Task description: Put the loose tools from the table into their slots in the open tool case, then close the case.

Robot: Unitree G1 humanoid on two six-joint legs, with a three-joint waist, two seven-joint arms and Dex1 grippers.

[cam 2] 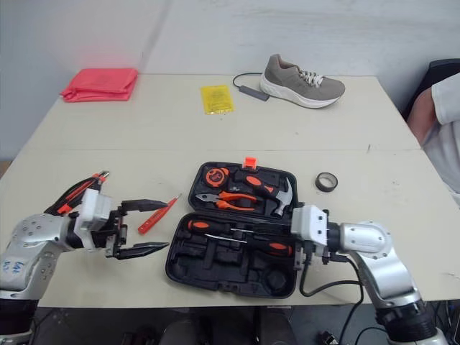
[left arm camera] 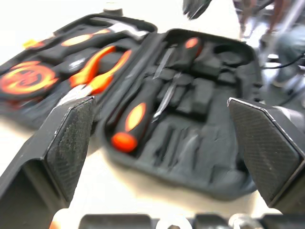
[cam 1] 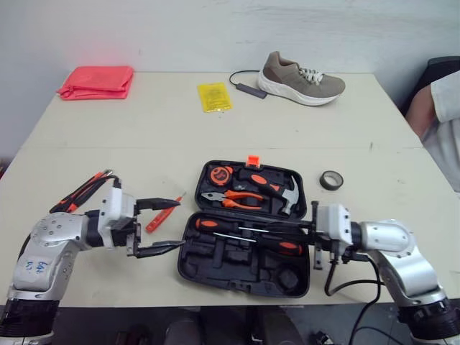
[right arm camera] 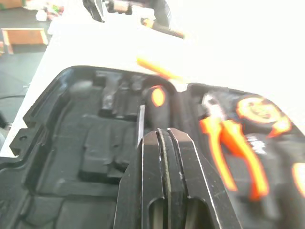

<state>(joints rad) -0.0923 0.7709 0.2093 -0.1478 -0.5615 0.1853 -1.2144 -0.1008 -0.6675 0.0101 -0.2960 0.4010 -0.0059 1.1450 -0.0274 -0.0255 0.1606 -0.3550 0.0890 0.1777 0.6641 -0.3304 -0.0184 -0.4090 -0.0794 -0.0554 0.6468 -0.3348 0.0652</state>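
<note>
I will lower the orange voltage tester pen (cam 1: pixel 163 216) into a narrow empty slot (cam 1: pixel 205 243) that runs next to the screwdriver handle, and the pen should settle flat there.
The black tool case (cam 1: pixel 215 277) lies open at the table's front middle. Its far half holds an orange tape measure (cam 1: pixel 221 175), orange-handled pliers (cam 1: pixel 233 198) and a hammer (cam 1: pixel 279 188). Two screwdrivers (cam 1: pixel 248 231) lie in the near half. A small red screwdriver (cam 1: pixel 164 214) lies loose on the table left of the case. My left gripper (cam 1: pixel 180 223) is open beside it, its fingers (left arm camera: pixel 71 138) pointing at the case. My right gripper (right arm camera: pixel 162 133) is shut, reaching in over the case's right edge above the screwdrivers; I see nothing between its fingers.
Red-handled tools (cam 1: pixel 80 190) lie by my left arm. A black tape roll (cam 1: pixel 331 180) sits right of the case. At the far side are a pink cloth (cam 1: pixel 97 81), a yellow packet (cam 1: pixel 214 96) and a shoe (cam 1: pixel 300 78). A person's arm (cam 1: pixel 438 108) is at the right edge.
</note>
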